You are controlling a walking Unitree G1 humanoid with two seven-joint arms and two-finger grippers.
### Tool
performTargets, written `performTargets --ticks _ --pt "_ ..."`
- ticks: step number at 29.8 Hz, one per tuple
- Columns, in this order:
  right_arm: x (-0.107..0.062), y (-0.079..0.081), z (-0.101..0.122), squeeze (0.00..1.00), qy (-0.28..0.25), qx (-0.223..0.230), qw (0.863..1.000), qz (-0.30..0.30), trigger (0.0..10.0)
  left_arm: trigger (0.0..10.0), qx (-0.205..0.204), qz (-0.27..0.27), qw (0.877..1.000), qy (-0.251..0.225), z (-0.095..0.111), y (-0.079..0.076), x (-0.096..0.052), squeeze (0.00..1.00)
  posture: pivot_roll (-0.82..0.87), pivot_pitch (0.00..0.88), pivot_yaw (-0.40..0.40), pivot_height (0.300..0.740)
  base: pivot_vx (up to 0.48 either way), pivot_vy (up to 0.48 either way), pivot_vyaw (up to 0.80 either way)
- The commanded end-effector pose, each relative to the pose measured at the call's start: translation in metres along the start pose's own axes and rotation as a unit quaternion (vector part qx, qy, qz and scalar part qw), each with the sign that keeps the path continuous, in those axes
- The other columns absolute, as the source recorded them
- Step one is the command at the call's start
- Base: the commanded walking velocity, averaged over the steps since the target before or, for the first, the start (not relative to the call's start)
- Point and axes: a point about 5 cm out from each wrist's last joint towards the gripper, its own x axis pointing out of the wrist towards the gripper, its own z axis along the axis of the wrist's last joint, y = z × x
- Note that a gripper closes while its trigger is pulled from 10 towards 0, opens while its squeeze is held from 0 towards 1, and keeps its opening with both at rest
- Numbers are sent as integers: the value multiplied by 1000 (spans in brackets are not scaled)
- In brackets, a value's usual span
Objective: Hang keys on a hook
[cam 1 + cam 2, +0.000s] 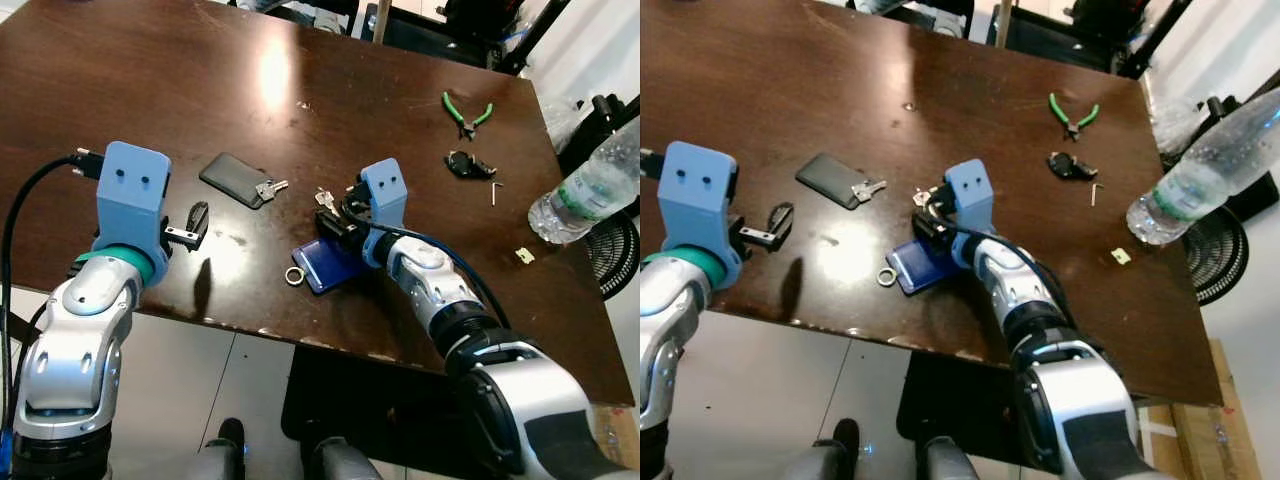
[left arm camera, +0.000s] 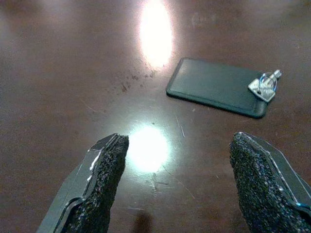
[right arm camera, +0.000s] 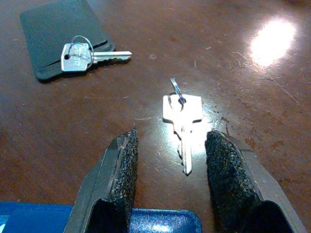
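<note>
The ring (image 3: 176, 90) sticks up from the key's head past the robot's fingers, so the ring will keep poking out in front when the robot carries the silver key (image 3: 183, 114).
A small silver key (image 3: 182, 121) with a ring lies flat on the dark wooden table (image 1: 150, 80). My right gripper (image 3: 171, 140) is open and low over it, one finger on each side of the blade. A second silver key (image 3: 82, 55) rests on the corner of a black card holder (image 1: 232, 178) farther left. A blue card (image 1: 325, 265) lies under my right gripper's base, with a loose metal ring (image 1: 294, 275) beside it. My left gripper (image 1: 195, 222) hovers open near the table's front edge, short of the card holder (image 2: 214, 87), with nothing between its fingers.
At the back right lie green pliers (image 1: 466, 110), a small black object (image 1: 465, 165) and a hex key (image 1: 495, 193). A plastic water bottle (image 1: 590, 195) stands at the right edge, with a black fan (image 1: 622, 255) beyond. The table's front edge (image 1: 250, 328) is close.
</note>
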Motion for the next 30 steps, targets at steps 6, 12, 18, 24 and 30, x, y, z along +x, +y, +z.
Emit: performTargets --ticks 6,12,18,24,30 --pt "-3 -3 -13 0 28 13 999 -22 10000 10000 -8 -6 1000 7 -1 -6 -3 0 -79 336 -92 740 0 0 0" --pt "-2 -7 -6 0 17 27 998 -46 7686 10000 -9 -3 1000 9 -1 -6 -3 0 -70 334 -93 740 0 0 0" --pt "0 -6 -5 0 16 30 998 -51 4314 10000 -9 -2 1000 9 0 -5 -4 0 -68 334 -94 740 0 0 0" --pt "-5 -13 -16 0 49 26 994 -91 941 10000 -8 1 1000 13 -1 -4 -5 0 -65 341 -93 740 0 0 0" --pt "-7 -15 -19 0 56 26 993 -101 0 10000 -8 2 1000 13 -1 -4 -5 0 -63 342 -90 740 0 0 0"
